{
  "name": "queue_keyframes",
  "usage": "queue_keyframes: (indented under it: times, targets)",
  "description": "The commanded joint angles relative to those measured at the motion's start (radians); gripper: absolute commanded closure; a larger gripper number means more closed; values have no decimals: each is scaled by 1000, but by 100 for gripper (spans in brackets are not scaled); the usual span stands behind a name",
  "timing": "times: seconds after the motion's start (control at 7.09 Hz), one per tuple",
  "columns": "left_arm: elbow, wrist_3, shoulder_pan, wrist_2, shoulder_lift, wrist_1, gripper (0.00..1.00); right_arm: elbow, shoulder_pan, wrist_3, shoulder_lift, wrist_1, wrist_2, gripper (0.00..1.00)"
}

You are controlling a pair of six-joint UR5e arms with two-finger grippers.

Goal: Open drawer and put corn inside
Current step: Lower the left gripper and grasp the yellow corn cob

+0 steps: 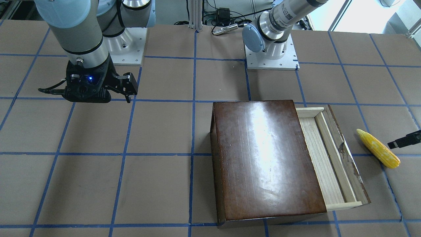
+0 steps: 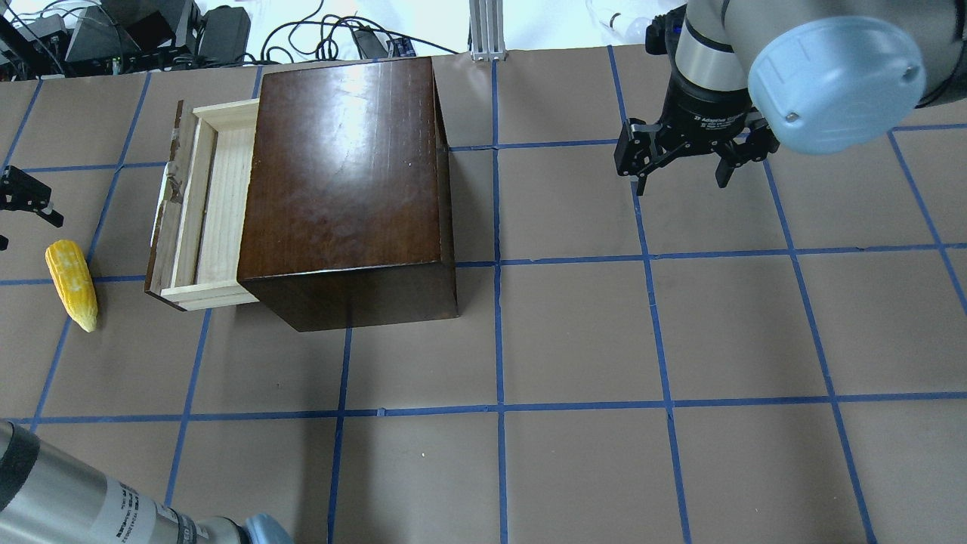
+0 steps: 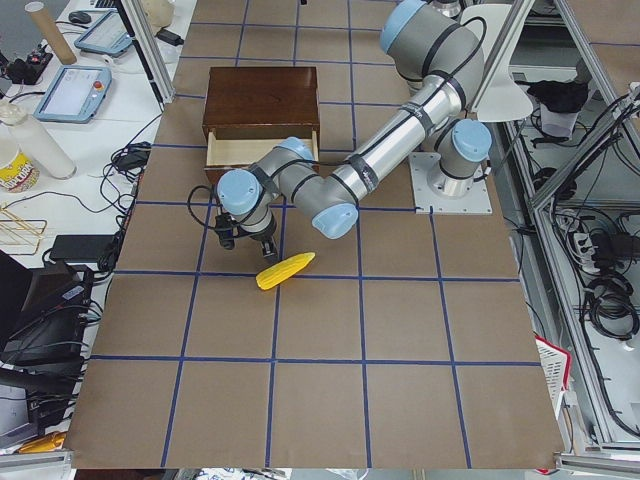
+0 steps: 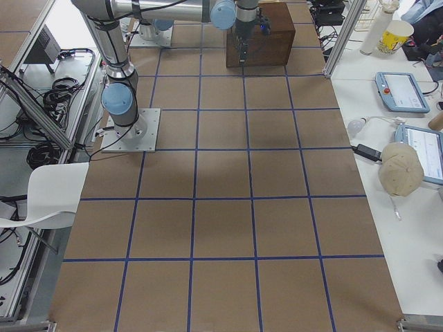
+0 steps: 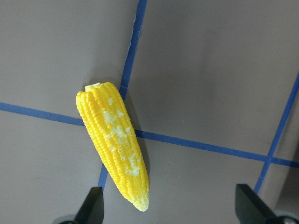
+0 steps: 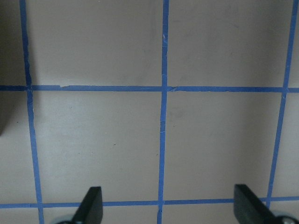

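Observation:
The drawer's pale tray has a gap that is wider than the yellow corn, so the yellow corn will lie flat inside when I lower it lengthwise.
The glossy dark brown box stands on the table with its drawer partly pulled out toward the robot's left. The drawer's pale tray shows nothing inside. The yellow corn lies flat on the table beside the drawer's chipped front panel, apart from it. My left gripper is open and empty and hovers just above the corn, off its pointed end. My right gripper is open and empty above bare table, well to the right of the box.
Brown paper with a blue tape grid covers the table. The two arm bases stand at the robot's side. Cables and gear lie past the far edge behind the box.

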Motion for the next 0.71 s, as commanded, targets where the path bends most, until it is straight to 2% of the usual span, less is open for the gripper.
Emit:
queue_keyframes:
  times: [0.0, 0.14, 0.42, 0.56]
  targets:
    - [-3, -32, 0, 10, -50, 28, 0, 0, 0, 0, 0, -1, 0, 0]
    - [-22, -33, 0, 40, -70, 83, 0, 0, 0, 0, 0, 0, 0, 0]
    - [-102, -30, 28, 49, -87, 227, 0, 0, 0, 0, 0, -1, 0, 0]
    - [-125, -35, 28, 51, -90, 260, 0, 0, 0, 0, 0, 0, 0, 0]
